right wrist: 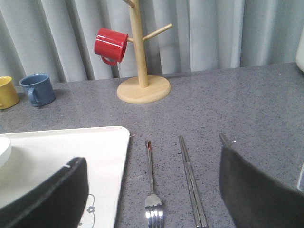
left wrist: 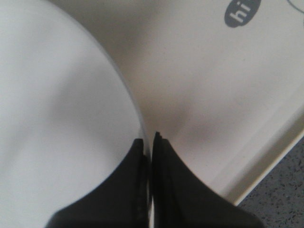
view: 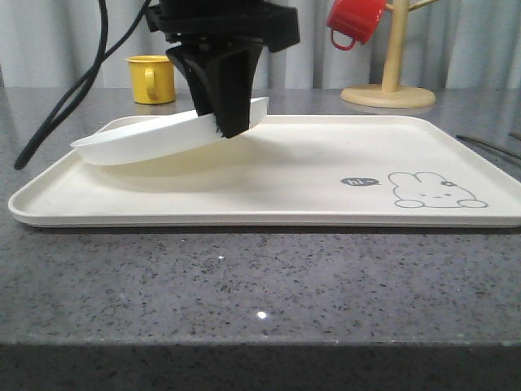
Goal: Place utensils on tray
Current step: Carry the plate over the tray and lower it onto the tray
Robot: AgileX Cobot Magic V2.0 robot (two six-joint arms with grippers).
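The white plate's low edge (view: pixel 96 157) is hovering inside the cream tray's rim, above the tray's open bottom (view: pixel 163 186). The left gripper should keep going down until the plate lies flat.
My left gripper (view: pixel 230 122) is shut on the rim of the round white plate (view: pixel 146 139) and holds it tilted just above the left half of the cream tray (view: pixel 285 183). In the left wrist view the black fingers (left wrist: pixel 168 190) pinch the plate's (left wrist: pixel 57 118) edge over the tray (left wrist: pixel 204 85). On the grey table right of the tray (right wrist: pixel 71 147) lie the fork (right wrist: pixel 152 190) and the chopsticks (right wrist: pixel 191 183). My right gripper (right wrist: pixel 151 156) hovers open above them. A thin metal handle (right wrist: pixel 222 137), perhaps the spoon's, pokes out from behind one finger.
A wooden mug tree (right wrist: pixel 141 71) with a red mug (right wrist: pixel 111 45) stands behind the tray's right end. A yellow mug (view: pixel 151 78) and a blue mug (right wrist: pixel 37 89) stand at the back left. A black cable (view: pixel 65 106) hangs at the left.
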